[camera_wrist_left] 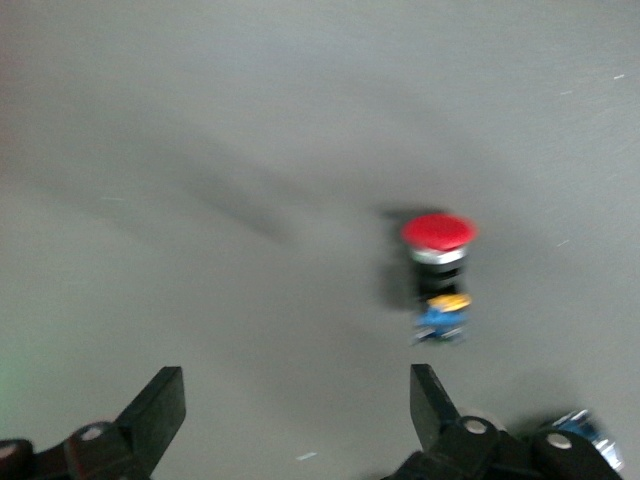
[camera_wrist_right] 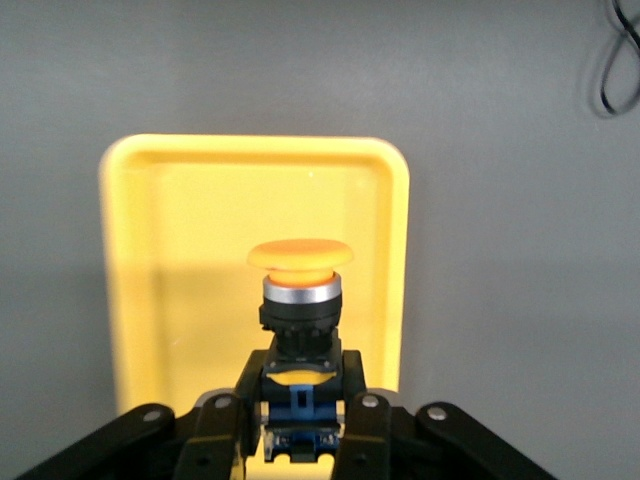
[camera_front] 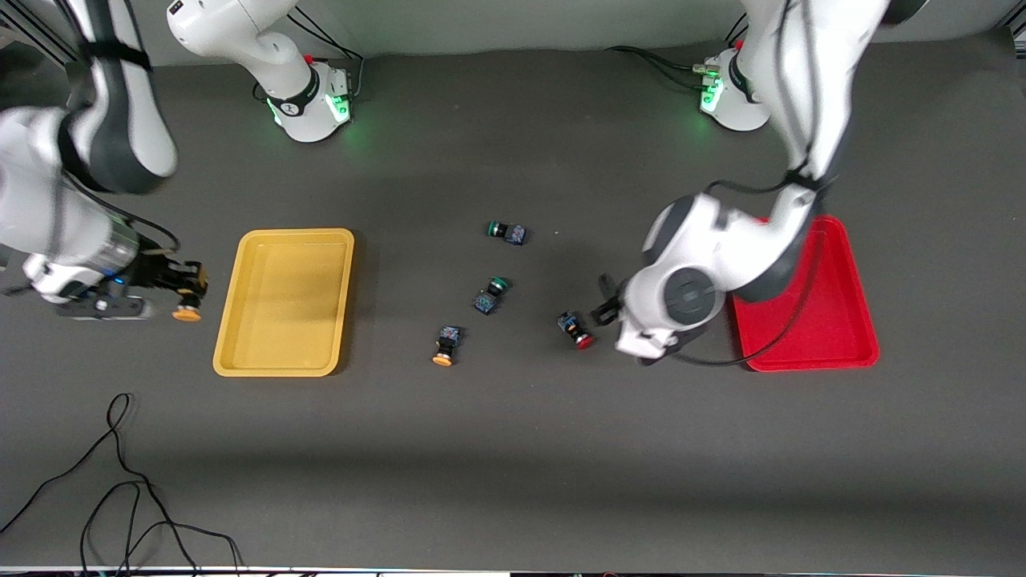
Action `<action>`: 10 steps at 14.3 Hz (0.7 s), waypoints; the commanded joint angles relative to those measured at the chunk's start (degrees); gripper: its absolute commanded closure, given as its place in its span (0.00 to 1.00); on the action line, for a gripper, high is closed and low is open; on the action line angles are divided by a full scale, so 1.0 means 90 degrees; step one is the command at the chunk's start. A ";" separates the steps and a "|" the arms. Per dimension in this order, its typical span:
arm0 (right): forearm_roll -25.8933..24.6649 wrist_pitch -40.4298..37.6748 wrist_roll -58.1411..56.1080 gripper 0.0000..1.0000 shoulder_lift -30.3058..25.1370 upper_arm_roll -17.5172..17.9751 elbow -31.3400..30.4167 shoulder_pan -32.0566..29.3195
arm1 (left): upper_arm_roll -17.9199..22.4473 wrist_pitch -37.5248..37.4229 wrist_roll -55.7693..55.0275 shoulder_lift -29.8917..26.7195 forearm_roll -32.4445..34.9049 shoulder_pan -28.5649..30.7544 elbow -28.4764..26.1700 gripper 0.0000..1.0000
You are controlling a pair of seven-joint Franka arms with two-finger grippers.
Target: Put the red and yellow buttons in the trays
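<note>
A single red-capped button lies loose and my left arm hides part of the red tray [camera_front: 824, 319], so I should expect another button hidden there [camera_front: 773, 256].
My right gripper [camera_front: 192, 287] is shut on an orange-yellow-capped button [camera_front: 187, 314] and holds it over the table beside the yellow tray [camera_front: 240, 320], toward the right arm's end. In the right wrist view the button [camera_wrist_right: 300, 290] stands cap-up between the fingers [camera_wrist_right: 300, 385], with the tray [camera_wrist_right: 150, 250] below. My left gripper [camera_front: 601, 298] is open and empty beside a red-capped button [camera_front: 577, 330] lying on the table. In the left wrist view that button [camera_wrist_left: 440, 262] lies off to one side of the gripper [camera_wrist_left: 295, 410]. A second yellow button [camera_front: 446, 344] lies mid-table. The red tray [camera_front: 842, 320] is partly hidden by the left arm. No other red button shows.
Two green-capped buttons [camera_front: 506, 232] [camera_front: 490, 294] lie mid-table, farther from the front camera than the loose yellow one. A black cable [camera_front: 120, 481] loops on the table near the front edge at the right arm's end.
</note>
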 commanded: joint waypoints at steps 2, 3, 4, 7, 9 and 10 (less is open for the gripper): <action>0.0083 0.2360 -0.0560 0.97 0.1004 -0.0134 -0.1122 0.0044 | 0.0096 0.0912 -0.0507 0.0753 -0.0101 -0.0176 0.0548 0.00; 0.0200 0.2693 -0.0569 0.97 0.1229 -0.0115 -0.1258 0.0034 | 0.0096 0.1070 -0.0585 0.0851 -0.0101 -0.0263 0.0548 0.00; 0.0453 0.2967 -0.0715 0.97 0.1415 -0.0086 -0.1376 0.0034 | 0.0096 0.1216 -0.0596 0.0939 -0.0101 -0.0284 0.0548 0.01; 0.2060 0.3009 -0.2078 0.97 0.1806 0.0108 -0.1377 0.0034 | 0.0096 0.1579 -0.0596 0.1086 -0.0082 -0.0323 0.0528 0.11; 0.3427 0.2951 -0.3220 0.97 0.2060 0.0227 -0.1328 0.0054 | 0.0096 0.1695 -0.0596 0.1154 -0.0062 -0.0371 0.0441 0.36; 0.3801 0.2921 -0.3535 0.97 0.2129 0.0266 -0.1309 0.0092 | 0.0096 0.1870 -0.0596 0.1145 -0.0072 -0.0401 0.0305 0.46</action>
